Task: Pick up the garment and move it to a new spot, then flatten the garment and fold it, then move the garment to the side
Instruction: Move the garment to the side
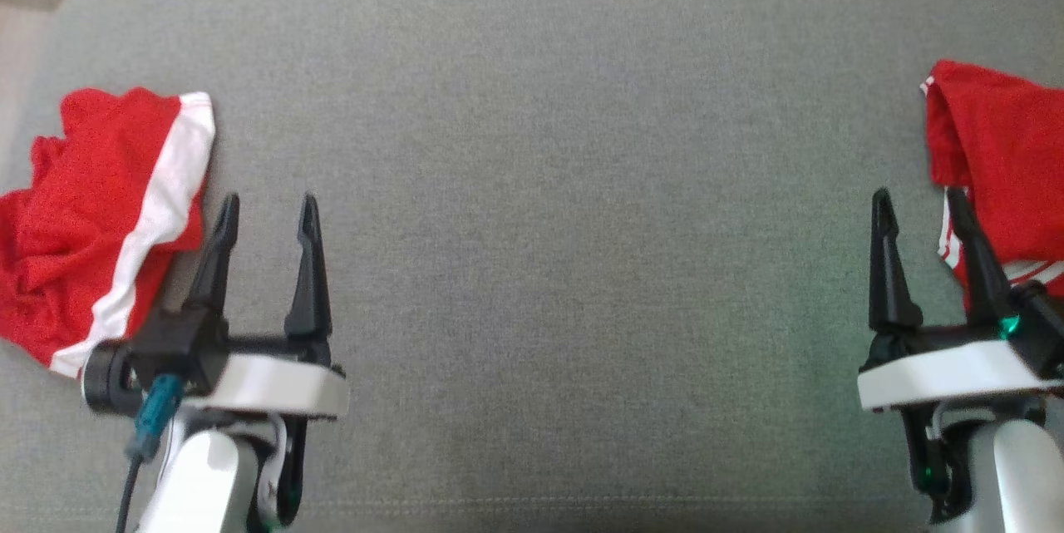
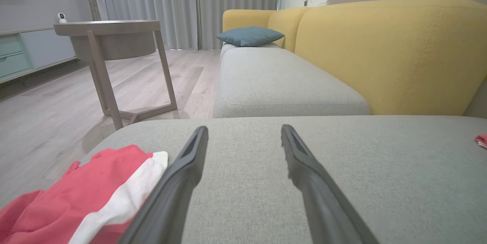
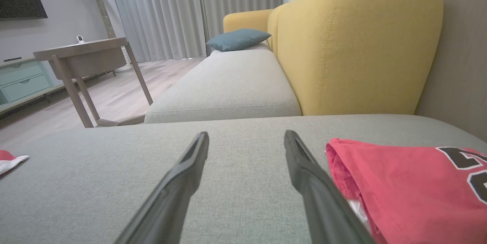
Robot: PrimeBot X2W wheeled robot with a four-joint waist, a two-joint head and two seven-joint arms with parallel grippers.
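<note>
Loose folds [image 1: 41, 268] are bunched up next to the garment's white band, so I expect the crumpled red garment [image 1: 108, 184] to hang open like a wide sheet when I lift it.
A crumpled red garment [image 1: 83, 192] with a broad white band lies at the left end of the grey cushion [image 1: 582, 142]. My left gripper [image 1: 268, 204] stands open just to its right, nothing between its fingers; the left wrist view has the same garment [image 2: 72, 202] left of the open gripper [image 2: 244, 129]. A second red garment [image 1: 1006, 159], neatly folded with white stripes, lies at the right end. My right gripper [image 1: 918, 200] is open beside its left edge. The right wrist view shows black print on that folded garment [image 3: 411, 183], right of the open gripper [image 3: 246, 134].
The wide middle of the cushion lies bare between the two grippers. Beyond it runs a yellow sofa back [image 2: 392, 53] with a grey seat [image 2: 281, 80] and a teal pillow [image 2: 249, 35]. A round wooden side table [image 2: 110, 42] stands on the wood floor to the left.
</note>
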